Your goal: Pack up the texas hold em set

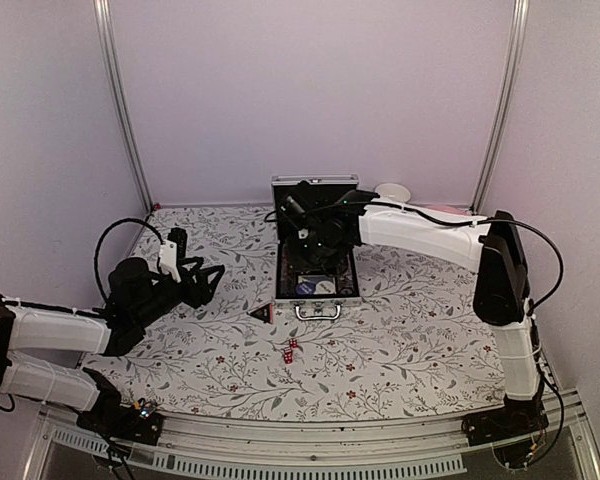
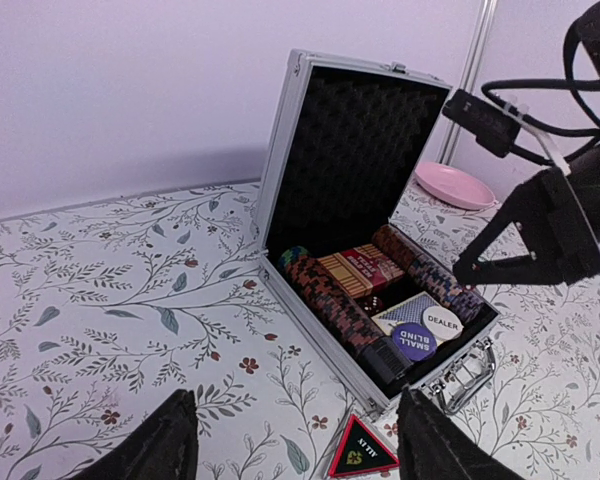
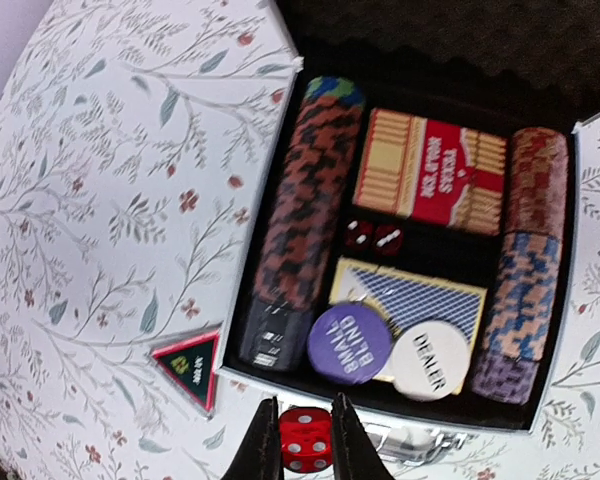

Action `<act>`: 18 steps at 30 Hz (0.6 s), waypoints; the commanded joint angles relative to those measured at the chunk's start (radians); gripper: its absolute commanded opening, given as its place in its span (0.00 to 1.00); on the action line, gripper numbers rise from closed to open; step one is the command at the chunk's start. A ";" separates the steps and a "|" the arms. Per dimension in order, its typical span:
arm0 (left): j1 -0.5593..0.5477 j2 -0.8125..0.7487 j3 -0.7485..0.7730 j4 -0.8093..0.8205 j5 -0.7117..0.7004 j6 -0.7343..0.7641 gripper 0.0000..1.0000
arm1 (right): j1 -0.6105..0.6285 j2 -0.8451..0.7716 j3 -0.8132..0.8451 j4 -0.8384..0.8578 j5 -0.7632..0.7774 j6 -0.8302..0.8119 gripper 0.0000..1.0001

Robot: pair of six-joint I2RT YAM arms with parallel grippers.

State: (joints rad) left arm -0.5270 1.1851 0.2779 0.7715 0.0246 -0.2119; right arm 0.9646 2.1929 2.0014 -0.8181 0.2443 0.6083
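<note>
The slot (image 3: 438, 243) beside the red dice in the case is free. My right gripper should therefore keep taking its red die there until it sits in their row (image 3: 420, 241).
The silver case (image 1: 280, 270) stands open at mid-table, lid upright. Inside it are rows of poker chips (image 3: 305, 200), a tan-red card pack (image 3: 435, 170), two red dice (image 3: 372, 237), a blue-backed deck (image 3: 410, 295) and "SMALL BLIND" (image 3: 350, 343) and "DEALER" (image 3: 430, 358) buttons. My right gripper (image 3: 303, 415) is shut on a red die (image 3: 305, 445), held above the case's front edge. The black triangular piece (image 1: 262, 313) lies on the cloth left of the case handle. Two more red dice (image 1: 290, 348) lie nearer the front. My left gripper (image 2: 295, 440) is open and empty, left of the case.
A pink plate (image 2: 455, 185) and a white bowl (image 1: 392, 191) sit behind the case at the back right. The case's metal handle (image 1: 318, 311) sticks out toward the front. The table has a floral cloth (image 1: 400, 340).
</note>
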 commanded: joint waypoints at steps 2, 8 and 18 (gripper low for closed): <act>0.012 -0.001 0.005 -0.014 -0.007 0.001 0.68 | -0.102 0.027 -0.062 0.065 0.020 -0.049 0.10; 0.012 0.002 0.007 -0.014 -0.013 0.004 0.68 | -0.154 0.075 -0.060 0.130 -0.002 -0.066 0.10; 0.012 0.008 0.009 -0.014 -0.011 0.004 0.68 | -0.185 0.146 -0.019 0.173 -0.057 -0.088 0.10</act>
State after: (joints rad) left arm -0.5270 1.1851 0.2779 0.7643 0.0170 -0.2115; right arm 0.7860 2.3009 1.9511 -0.6785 0.2192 0.5426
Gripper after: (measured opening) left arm 0.681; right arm 0.128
